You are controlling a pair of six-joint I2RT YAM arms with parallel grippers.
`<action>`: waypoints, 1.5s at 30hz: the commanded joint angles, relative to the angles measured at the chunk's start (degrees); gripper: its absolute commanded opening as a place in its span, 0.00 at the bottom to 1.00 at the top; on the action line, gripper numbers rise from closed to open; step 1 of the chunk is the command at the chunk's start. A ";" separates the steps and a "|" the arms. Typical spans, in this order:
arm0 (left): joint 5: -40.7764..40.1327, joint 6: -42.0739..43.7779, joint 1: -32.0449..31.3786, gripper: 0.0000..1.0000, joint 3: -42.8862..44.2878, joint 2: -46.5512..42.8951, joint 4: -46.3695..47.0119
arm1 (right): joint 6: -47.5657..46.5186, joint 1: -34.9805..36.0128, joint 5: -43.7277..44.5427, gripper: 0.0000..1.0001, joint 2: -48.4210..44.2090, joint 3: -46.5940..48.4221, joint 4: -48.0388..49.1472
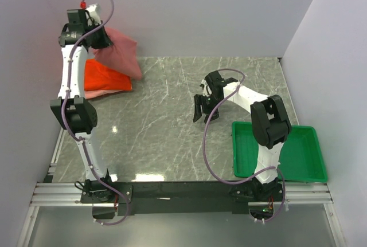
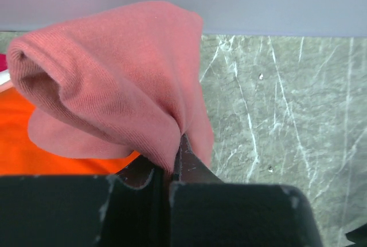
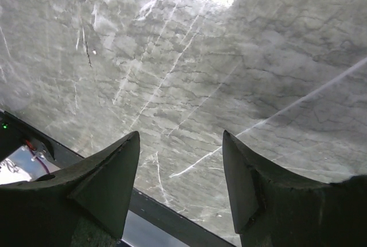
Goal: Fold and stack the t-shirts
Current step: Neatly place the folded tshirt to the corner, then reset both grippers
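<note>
The brick-red t-shirt's hanging edge [image 1: 135, 74] is next to the orange t-shirt's edge, so my left gripper goes on moving down toward the stack's side [image 1: 102, 79] and lets go over the stack.
My left gripper [image 1: 103, 39] is shut on a folded brick-red t-shirt [image 1: 121, 53] and holds it lifted at the far left of the table, its lower edge hanging over the stack. In the left wrist view the red cloth [image 2: 114, 81] is pinched between the closed fingers [image 2: 192, 164]. Under it lies a bright orange t-shirt [image 1: 103, 77] on a pale pink one [image 1: 102, 93]; the orange one also shows in the left wrist view [image 2: 17, 144]. My right gripper [image 1: 205, 113] is open and empty above the bare marble in mid-table, fingers [image 3: 112, 172] apart.
A green plastic tray [image 1: 312, 164] sits at the near right, by the right arm's base. Grey walls close in the table at the back, left and right. The black front rail [image 1: 183, 189] runs along the near edge.
</note>
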 commanded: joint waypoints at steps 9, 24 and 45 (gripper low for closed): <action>8.15 -1.55 4.46 0.00 -3.24 -5.63 4.40 | -0.86 1.21 0.78 0.66 -0.96 2.08 -0.74; 5.69 -1.37 13.85 0.00 -10.54 -3.44 4.22 | -0.33 1.83 1.31 0.66 -2.11 1.73 -0.30; -10.93 -17.54 9.39 0.96 -46.90 -32.87 17.49 | 5.38 1.92 10.53 0.70 -18.88 -1.08 5.67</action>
